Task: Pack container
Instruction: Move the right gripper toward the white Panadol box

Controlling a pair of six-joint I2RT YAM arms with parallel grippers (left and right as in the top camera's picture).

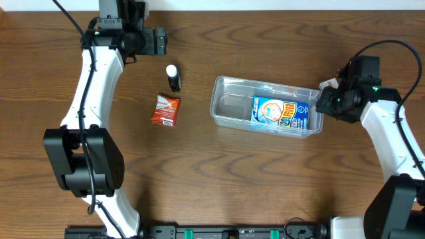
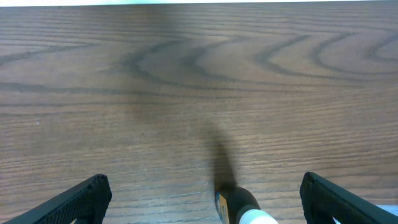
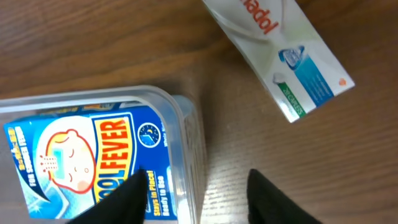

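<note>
I need to straighten the clear plastic container [image 1: 235, 106] because it lies at a slant across the table. My right gripper should pinch its end [image 1: 317, 118] and turn the container square before packing the next box.
The clear plastic container [image 1: 231, 106] lies right of the table's middle with a blue "Cool Fever" carton [image 1: 281, 113] inside its right half. My right gripper [image 1: 330, 103] is open at the container's right end. In the right wrist view its fingers [image 3: 198, 183] straddle the end wall [image 3: 186, 124], one finger over the carton [image 3: 81, 162]. My left gripper [image 1: 159, 42] is open and empty at the back left. A black bottle with a white cap [image 1: 173, 78] stands just in front of it and shows between the fingers [image 2: 205, 190] in the left wrist view [image 2: 244, 208].
An orange-red packet [image 1: 165, 109] lies flat left of the container. A white and green Panadol box [image 3: 280, 50] lies on the table beyond the container's right end, mostly hidden under the right arm in the overhead view [image 1: 327, 85].
</note>
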